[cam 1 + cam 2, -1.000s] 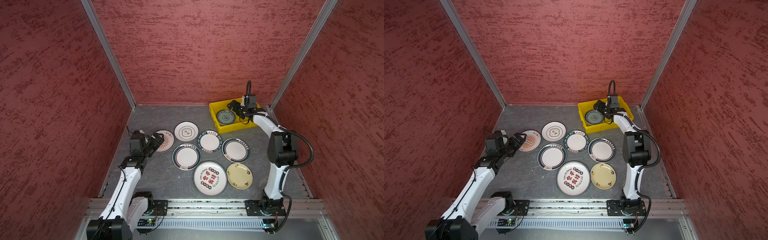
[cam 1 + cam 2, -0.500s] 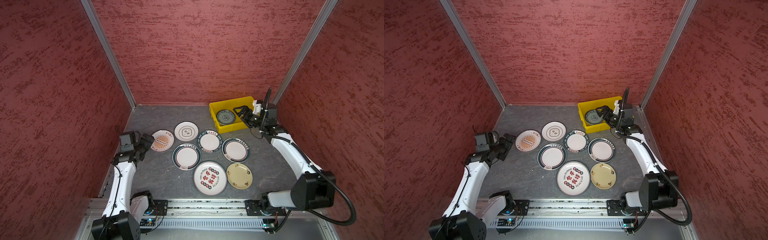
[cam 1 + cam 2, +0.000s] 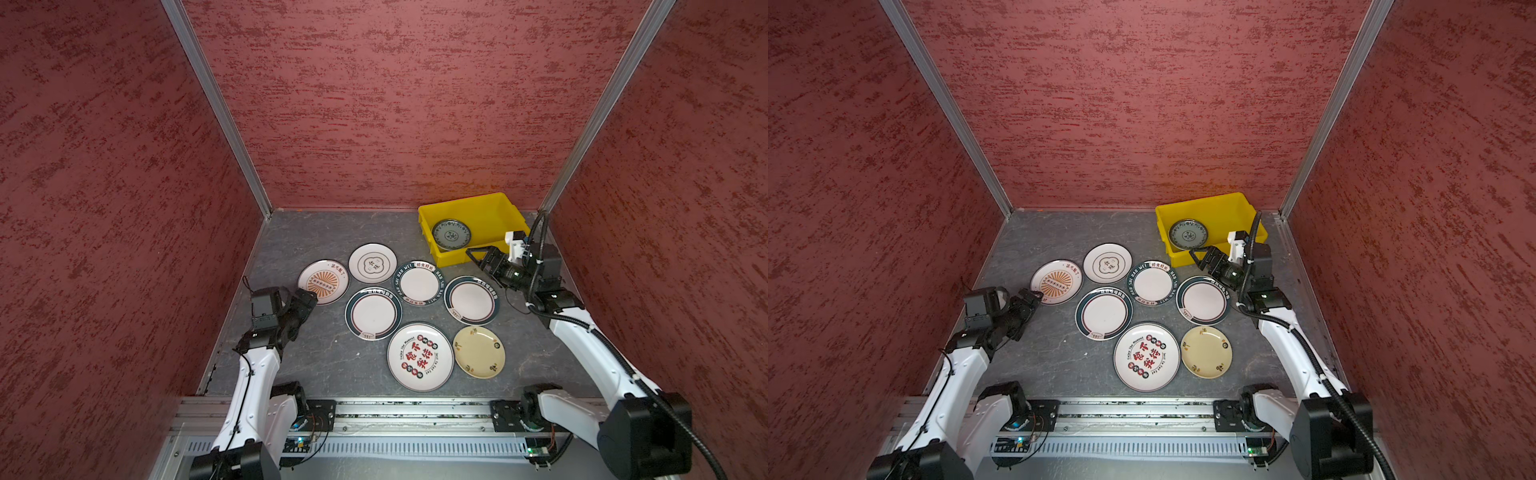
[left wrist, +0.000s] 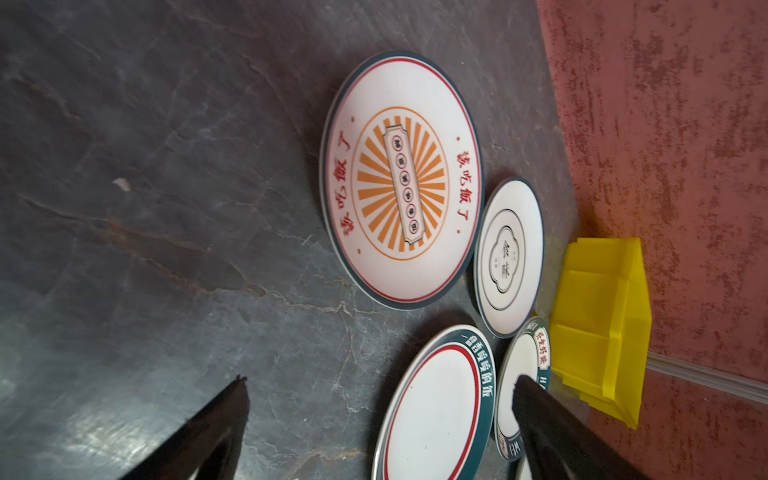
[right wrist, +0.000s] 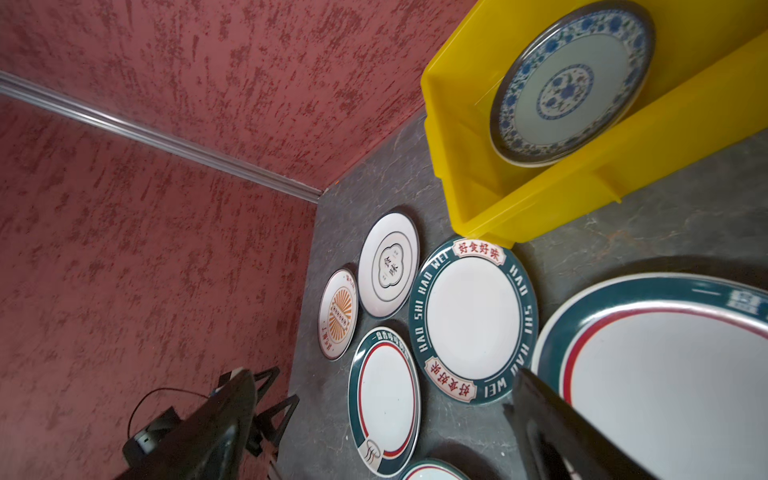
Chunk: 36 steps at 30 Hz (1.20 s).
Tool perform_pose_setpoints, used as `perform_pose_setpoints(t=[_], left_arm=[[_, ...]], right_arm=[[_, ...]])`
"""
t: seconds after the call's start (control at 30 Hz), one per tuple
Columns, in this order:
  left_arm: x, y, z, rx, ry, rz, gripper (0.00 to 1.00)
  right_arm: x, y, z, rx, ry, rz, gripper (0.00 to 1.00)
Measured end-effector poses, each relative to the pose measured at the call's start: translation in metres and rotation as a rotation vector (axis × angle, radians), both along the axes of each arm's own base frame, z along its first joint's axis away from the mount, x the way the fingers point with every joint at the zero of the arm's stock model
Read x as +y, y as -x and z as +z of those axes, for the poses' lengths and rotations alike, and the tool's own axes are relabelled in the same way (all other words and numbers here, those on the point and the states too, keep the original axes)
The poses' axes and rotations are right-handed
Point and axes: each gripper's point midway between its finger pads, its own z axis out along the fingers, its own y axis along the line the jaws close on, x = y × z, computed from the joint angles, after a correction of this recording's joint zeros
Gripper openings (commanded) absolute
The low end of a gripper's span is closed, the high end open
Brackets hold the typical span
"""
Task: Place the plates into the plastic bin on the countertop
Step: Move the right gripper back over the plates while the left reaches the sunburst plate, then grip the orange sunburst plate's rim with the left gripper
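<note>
The orange sunburst plate [image 3: 324, 281] is far from the yellow bin. Next, I take its near rim [image 3: 321, 303] with my left gripper and lift the plate toward my right gripper.
The yellow plastic bin [image 3: 461, 204] stands at the back right of the countertop [image 3: 332, 232] and holds one blue-patterned plate [image 3: 451, 235]. Several plates lie flat on the countertop, among them an orange sunburst plate [image 3: 323, 282], a green-rimmed plate [image 3: 471, 299] and a cream plate [image 3: 479, 351]. My left gripper [image 3: 305, 297] is open and empty, just left of the sunburst plate [image 4: 405, 183]. My right gripper [image 3: 476, 257] is open and empty too, hanging in front of the bin's near wall [image 5: 582, 178], above the green-rimmed plate [image 5: 665, 374].
Red textured walls close in the left, back and right sides. A metal rail [image 3: 415, 409] with both arm bases runs along the front edge. A lettered green-rimmed plate [image 3: 419, 283] lies close to the bin's front corner.
The right arm has pulled back out of the bin, its gripper now in front of the near wall. The left gripper drew away from the sunburst plate and is now lower, beside it.
</note>
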Motion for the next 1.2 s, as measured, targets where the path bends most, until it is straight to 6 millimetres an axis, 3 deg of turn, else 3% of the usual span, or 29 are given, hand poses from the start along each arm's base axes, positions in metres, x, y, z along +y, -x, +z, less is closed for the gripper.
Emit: perform_pose_setpoints(t=[0.23, 0.37, 0.5, 0.7, 0.87, 1.1, 1.2], left_arm=[[-0.005, -0.003, 0.016, -0.053, -0.026, -0.014, 1.0], [-0.006, -0.004, 0.01, -0.03, -0.01, -0.008, 0.9], [-0.009, -0.01, 0.002, -0.003, 0.033, -0.006, 0.81], [-0.009, -0.024, -0.003, -0.002, 0.081, 0.01, 0.74], [-0.003, -0.03, -0.011, -0.006, 0.101, 0.027, 0.62], [0.003, -0.032, -0.037, 0.032, 0.147, 0.05, 0.57], [0.008, -0.032, -0.048, 0.051, 0.173, 0.063, 0.56]], right_arm=[[0.009, 0.044, 0.014, -0.054, -0.107, 0.074, 0.99], [0.01, 0.058, 0.036, -0.123, -0.122, 0.088, 0.99], [0.013, 0.067, 0.044, -0.137, -0.156, 0.113, 0.99], [0.015, 0.083, 0.026, -0.093, -0.232, 0.128, 0.99], [0.015, 0.09, 0.021, -0.073, -0.286, 0.121, 0.99], [0.014, 0.101, 0.028, -0.116, -0.353, 0.128, 0.99], [0.013, 0.105, 0.019, -0.106, -0.38, 0.124, 0.99]])
